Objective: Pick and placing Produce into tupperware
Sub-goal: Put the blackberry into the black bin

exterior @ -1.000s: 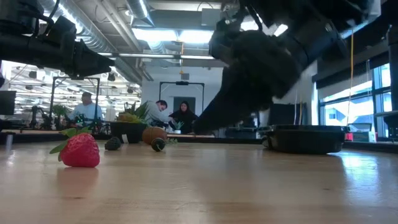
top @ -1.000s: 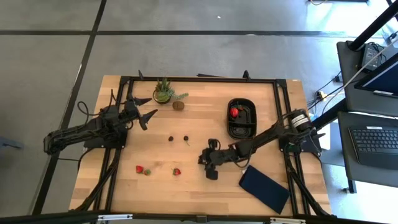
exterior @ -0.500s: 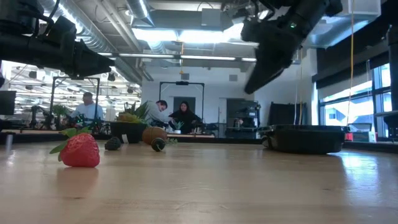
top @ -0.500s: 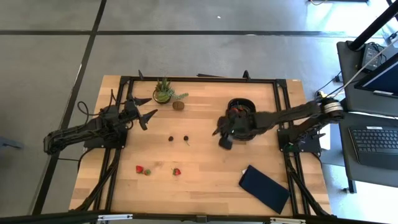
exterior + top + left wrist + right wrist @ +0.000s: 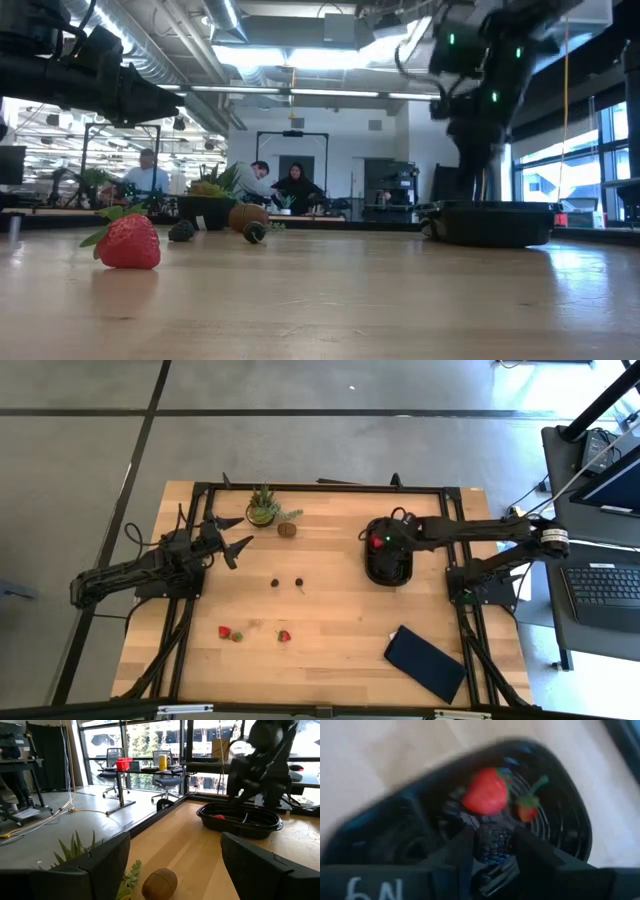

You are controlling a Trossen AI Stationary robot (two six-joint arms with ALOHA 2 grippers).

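Note:
The dark berry (image 5: 493, 842) is hanging within the black tupperware's rim (image 5: 390, 567), next to the red strawberries. So my right gripper should carry on going down until it is near the tupperware's bottom, and then let go.
My right gripper (image 5: 388, 541) hangs over the black tupperware (image 5: 392, 577) and is shut on a dark berry (image 5: 492, 845). Below it, two red strawberries (image 5: 487, 792) lie inside the tupperware (image 5: 570, 835). Two more dark berries (image 5: 275, 583) (image 5: 299, 582) rest mid-table. Strawberries (image 5: 225, 631) (image 5: 284, 635) lie toward the near edge. The brown fruit (image 5: 287, 529) sits by the plant. My left gripper (image 5: 235, 545) waits open above the table's left part. In its wrist view I see the brown fruit (image 5: 160, 884) and the tupperware (image 5: 240, 817). My right gripper pinches the dark berry (image 5: 492, 839) between its two fingers (image 5: 457, 851), which come from above and point down into the tupperware. The berry is lifted clear, above the tupperware's floor and its strawberries.
A small potted plant (image 5: 263, 507) stands near the far edge, close to the brown fruit. A flat dark-blue rectangle (image 5: 425, 663) lies at the near right. In the low view a strawberry (image 5: 128, 243) sits close to the camera, and people sit in the room behind.
My right gripper has travelled from low over the near middle of the table, rising and swinging toward the far right, and now stands over the tupperware. My left arm has kept still.

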